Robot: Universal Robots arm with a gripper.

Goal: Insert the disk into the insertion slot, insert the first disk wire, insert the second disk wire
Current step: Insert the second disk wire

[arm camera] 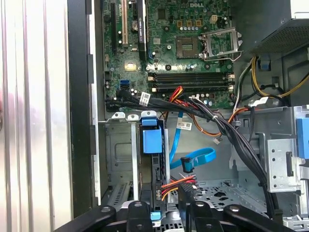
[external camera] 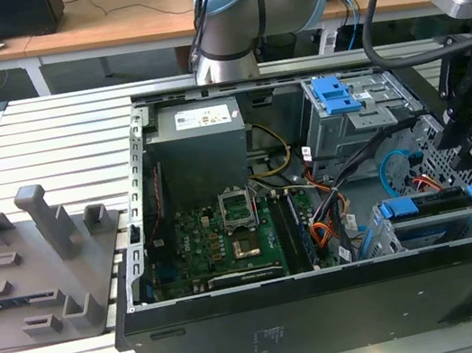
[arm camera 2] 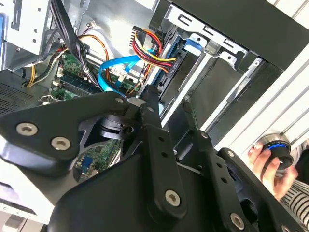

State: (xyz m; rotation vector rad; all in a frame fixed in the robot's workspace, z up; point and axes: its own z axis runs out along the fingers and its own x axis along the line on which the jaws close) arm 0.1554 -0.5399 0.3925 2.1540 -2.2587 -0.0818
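The flat blue wire curves in a slack loop (arm camera: 204,155), so I expect the wire to come along still curved when I move its dark plug (arm camera: 187,165) to the disk.
The disk (external camera: 429,205), in its blue frame, sits inside the insertion slot (external camera: 464,223) at the exterior view's right end of the open computer case. It stands edge-on in the first wrist view, its blue frame (arm camera: 151,141) between the slot's grey walls (arm camera: 118,154). A red, yellow and black wire bundle (arm camera: 176,183) runs to the disk's end, and its black plug (arm camera 2: 169,65) is against the disk. A flat blue wire (arm camera: 198,157) loops beside it, its dark plug (arm camera: 186,164) lying loose. My gripper (arm camera: 161,212) hovers open just over the disk's wired end, holding nothing.
The taller grey cage with a blue latch (external camera: 336,95) stands behind the slot. The motherboard (external camera: 219,234) and power supply (external camera: 198,142) take up the rest of the case. Black cable bundles (arm camera: 231,130) cross near the disk. A person's hand (arm camera 2: 265,164) holds a round device outside the case.
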